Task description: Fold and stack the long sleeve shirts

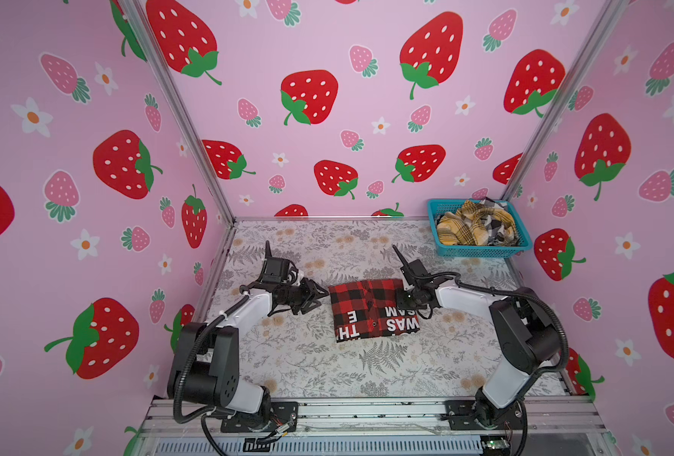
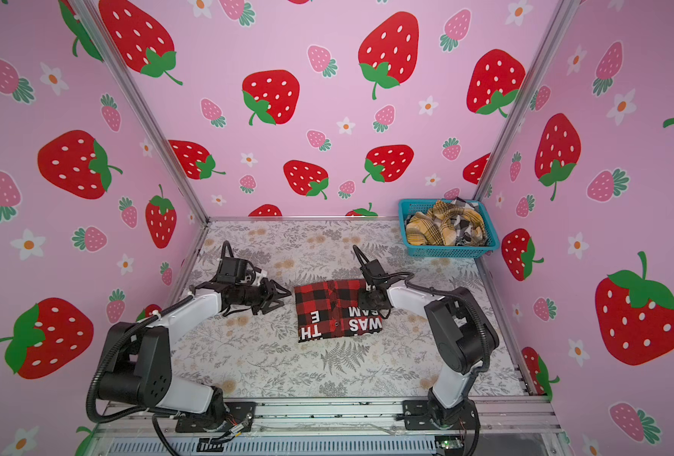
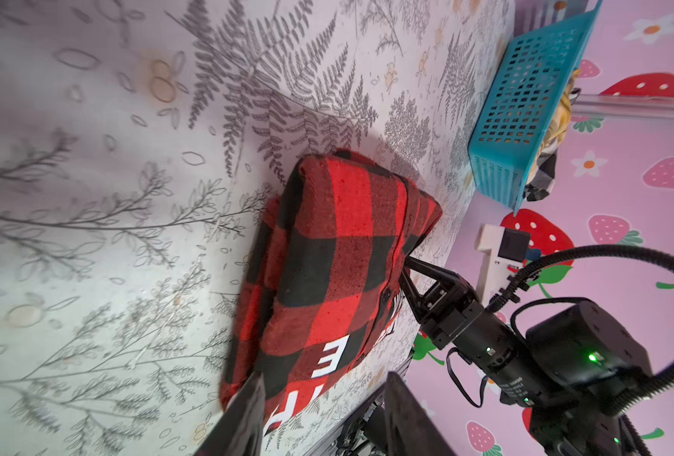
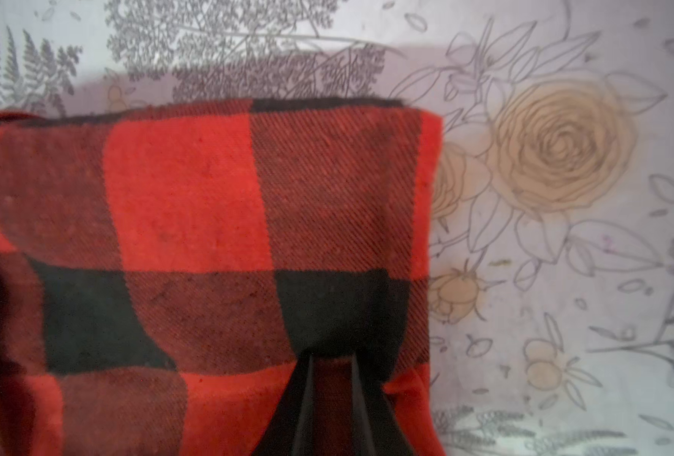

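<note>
The shirt's lettered edge (image 1: 380, 336) angles away from the front rail. Next, my right gripper pulls the pinched edge (image 1: 413, 314) toward the rail to square up the shirt before folding.
A red-and-black check shirt (image 1: 371, 312) (image 2: 337, 312) with white lettering lies folded into a rectangle mid-table. My left gripper (image 1: 321, 299) (image 3: 323, 383) hovers open just off its left edge, touching nothing. My right gripper (image 1: 398, 300) (image 4: 332, 359) is shut on the shirt's right edge, with red cloth pinched between its fingers; the left wrist view shows that pinch (image 3: 406, 270). A crumpled mustard plaid shirt (image 1: 465, 227) and a black-white plaid shirt (image 1: 499, 229) lie in the basket.
The teal mesh basket (image 1: 481, 250) (image 2: 446, 250) (image 3: 525, 98) stands in the back right corner against the pink strawberry walls. The floral tabletop (image 1: 327, 367) spreads in front of the folded shirt. Both arm bases sit on the metal rail at the front edge.
</note>
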